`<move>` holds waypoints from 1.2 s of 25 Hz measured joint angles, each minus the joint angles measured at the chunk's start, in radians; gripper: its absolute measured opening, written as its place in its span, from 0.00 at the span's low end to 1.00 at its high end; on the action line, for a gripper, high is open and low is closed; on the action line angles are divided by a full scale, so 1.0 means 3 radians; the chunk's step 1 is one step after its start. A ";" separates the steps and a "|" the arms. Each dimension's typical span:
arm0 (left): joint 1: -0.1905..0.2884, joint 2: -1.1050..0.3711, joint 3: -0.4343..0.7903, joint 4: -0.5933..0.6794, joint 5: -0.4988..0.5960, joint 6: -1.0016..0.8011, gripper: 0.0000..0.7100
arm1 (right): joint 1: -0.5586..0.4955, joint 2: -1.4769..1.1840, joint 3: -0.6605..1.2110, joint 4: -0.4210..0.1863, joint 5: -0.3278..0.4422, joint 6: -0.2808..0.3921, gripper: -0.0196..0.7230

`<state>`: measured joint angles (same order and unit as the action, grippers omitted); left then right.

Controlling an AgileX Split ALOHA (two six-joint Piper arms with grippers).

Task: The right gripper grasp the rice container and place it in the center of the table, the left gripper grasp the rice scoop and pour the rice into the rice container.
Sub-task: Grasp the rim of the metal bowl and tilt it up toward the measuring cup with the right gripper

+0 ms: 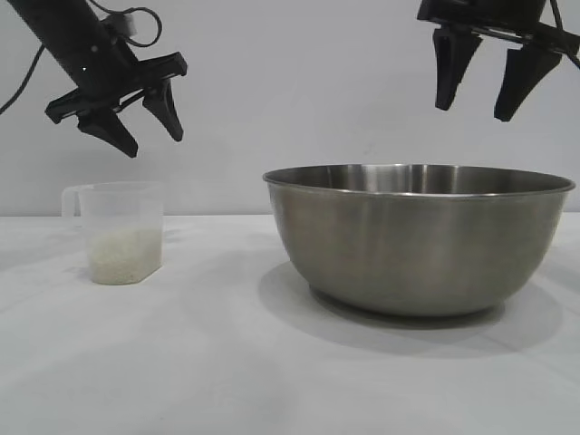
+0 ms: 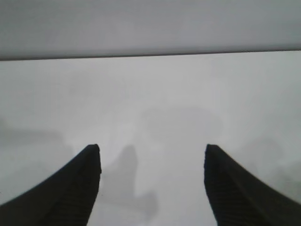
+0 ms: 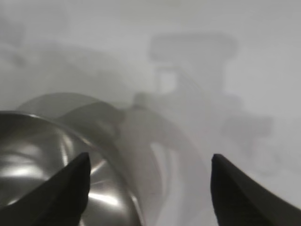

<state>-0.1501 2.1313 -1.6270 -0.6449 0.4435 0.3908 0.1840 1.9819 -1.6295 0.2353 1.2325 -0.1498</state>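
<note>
I expect the rice container to tilt when I lift it, since only an edge of the wide rim is under my right gripper.
The rice container, a large steel bowl, stands on the white table right of centre; part of its inside and rim shows in the right wrist view. My right gripper hangs open well above the bowl's right rim, touching nothing; in its own view one finger is over the bowl's inside and the other over the table outside the rim. The rice scoop, a clear plastic cup with a loop handle, stands at the left holding white rice. My left gripper is open in the air over bare table, empty; the left wrist view shows only bare table between its fingers.
A plain pale wall runs behind the table. Bare tabletop lies between scoop and bowl and along the front.
</note>
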 joint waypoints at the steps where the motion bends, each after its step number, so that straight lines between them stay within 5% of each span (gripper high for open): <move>1: 0.0000 0.0000 0.0000 0.0000 0.0000 0.0000 0.59 | 0.0000 -0.0034 0.0091 -0.0009 0.0000 0.0000 0.68; 12: 0.0000 0.0000 0.0000 0.0000 0.0000 0.0000 0.59 | 0.0000 0.0052 0.0569 0.0080 -0.0091 -0.0006 0.68; 23: 0.0000 0.0000 0.0000 0.0000 0.0000 0.0000 0.59 | 0.0000 0.0325 0.0569 0.0170 -0.0291 -0.0071 0.03; 30: 0.0000 0.0000 0.0000 0.0000 0.0000 0.0000 0.59 | 0.0041 0.0325 0.0569 0.0366 -0.0299 -0.0079 0.03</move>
<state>-0.1501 2.1313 -1.6270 -0.6449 0.4435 0.3908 0.1964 2.0793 -1.4589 0.3451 1.1429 -0.1734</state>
